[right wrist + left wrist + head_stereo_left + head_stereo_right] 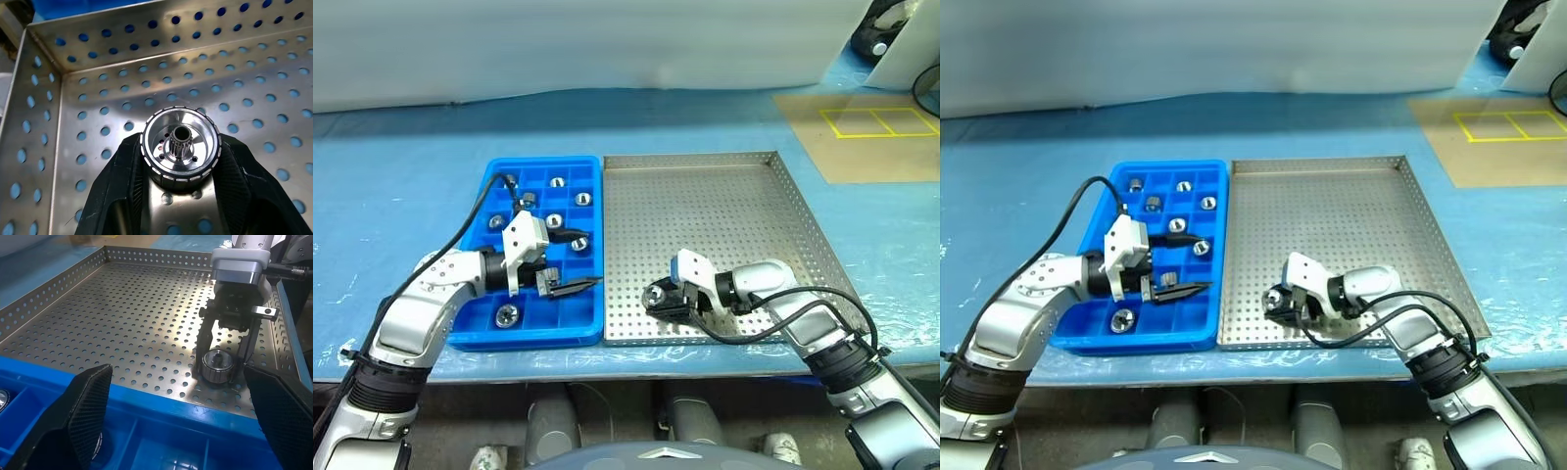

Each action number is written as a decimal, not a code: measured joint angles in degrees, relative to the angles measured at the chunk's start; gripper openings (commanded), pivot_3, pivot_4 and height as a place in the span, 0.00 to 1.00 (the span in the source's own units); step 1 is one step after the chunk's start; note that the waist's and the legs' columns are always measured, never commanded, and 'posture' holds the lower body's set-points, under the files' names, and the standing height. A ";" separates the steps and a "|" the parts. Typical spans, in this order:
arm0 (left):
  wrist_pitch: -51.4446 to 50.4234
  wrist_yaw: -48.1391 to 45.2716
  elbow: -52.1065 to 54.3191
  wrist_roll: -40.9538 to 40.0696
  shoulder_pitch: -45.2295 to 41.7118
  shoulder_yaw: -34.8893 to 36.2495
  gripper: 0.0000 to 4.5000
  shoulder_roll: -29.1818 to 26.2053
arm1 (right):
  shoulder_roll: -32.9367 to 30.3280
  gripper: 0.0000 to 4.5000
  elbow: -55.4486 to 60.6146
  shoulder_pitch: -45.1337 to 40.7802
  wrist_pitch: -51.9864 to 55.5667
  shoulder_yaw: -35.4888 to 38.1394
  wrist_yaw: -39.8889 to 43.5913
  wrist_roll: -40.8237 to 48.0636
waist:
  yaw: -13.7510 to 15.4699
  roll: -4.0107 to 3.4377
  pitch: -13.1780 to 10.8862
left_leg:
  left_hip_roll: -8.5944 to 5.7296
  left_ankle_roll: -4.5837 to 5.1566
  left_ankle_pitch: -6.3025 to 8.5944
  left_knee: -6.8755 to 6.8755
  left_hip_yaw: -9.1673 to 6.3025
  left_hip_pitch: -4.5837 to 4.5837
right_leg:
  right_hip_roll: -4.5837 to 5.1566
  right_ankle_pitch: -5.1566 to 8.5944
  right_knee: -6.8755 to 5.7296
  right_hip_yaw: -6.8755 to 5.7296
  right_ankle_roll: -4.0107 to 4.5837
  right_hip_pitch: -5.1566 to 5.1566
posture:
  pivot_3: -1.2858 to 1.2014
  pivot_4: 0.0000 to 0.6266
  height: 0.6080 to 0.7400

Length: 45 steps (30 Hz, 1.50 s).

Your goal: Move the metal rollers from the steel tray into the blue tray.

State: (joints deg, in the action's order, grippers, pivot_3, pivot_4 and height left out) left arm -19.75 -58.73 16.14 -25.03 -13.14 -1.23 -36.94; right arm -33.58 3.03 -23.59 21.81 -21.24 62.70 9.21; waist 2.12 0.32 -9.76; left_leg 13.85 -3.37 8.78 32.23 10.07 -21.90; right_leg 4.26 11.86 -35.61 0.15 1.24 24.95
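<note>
The blue tray's inner compartments (575, 266) have my left gripper hovering over them, so it should move away before my right gripper puts the metal roller into the blue tray's near corner compartment (576, 314).
The steel tray (724, 206) lies on the right with the blue tray (529, 339) against its left side. My right gripper (658, 297) is low in the steel tray's near left corner, shut on one metal roller (181, 147), which the left wrist view shows between the fingers close to the perforated floor (217, 364). Several metal rollers (554, 221) sit in the blue tray's compartments. My left gripper (585, 259) hovers over the blue tray's right side, open and holding nothing, pointing toward the steel tray.
Both trays rest on a table covered in blue sheet. A brown board with yellow taped squares (881, 127) lies at the back right. Black cables run along both arms. The rest of the steel tray's floor is bare.
</note>
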 measured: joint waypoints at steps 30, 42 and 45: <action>-6.90 6.84 22.58 -7.67 28.95 21.71 1.00 -6.96 | 17.87 0.36 -17.30 -19.11 -5.16 -6.02 16.97 1.85 | 5.20 0.12 -0.05 | 0.05 -0.07 -0.03 -0.16 -0.19 -0.22 | 0.06 0.03 0.04 -0.25 0.04 0.16 | 0.65 0.24 1.00; -7.60 9.37 27.10 -9.22 32.88 21.95 1.00 -6.61 | 16.30 0.53 -20.54 -19.11 -8.86 -7.24 22.07 -0.18 | 6.71 0.11 -0.05 | 0.05 -0.06 -0.02 -0.19 -0.19 -0.23 | 0.05 0.09 0.08 -0.22 -0.05 0.16 | 0.64 0.24 1.00; -7.59 9.35 26.85 -9.21 31.36 21.68 1.00 -6.67 | 15.91 0.71 -20.54 -19.10 -9.01 -7.20 21.98 -0.28 | 6.67 0.12 -0.05 | 0.05 -0.06 -0.02 -0.19 -0.19 -0.23 | 0.04 0.05 0.08 -0.22 0.00 0.16 | 0.64 0.24 1.00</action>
State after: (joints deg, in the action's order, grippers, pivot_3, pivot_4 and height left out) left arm -27.34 -49.38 42.99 -34.24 18.21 20.45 -43.61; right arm -17.67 -17.51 -42.69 12.80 -28.44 84.68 8.93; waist 8.79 0.44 -9.82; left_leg 13.90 -3.43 8.76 32.04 9.89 -22.12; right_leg 4.29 11.91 -35.53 -0.07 1.24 25.11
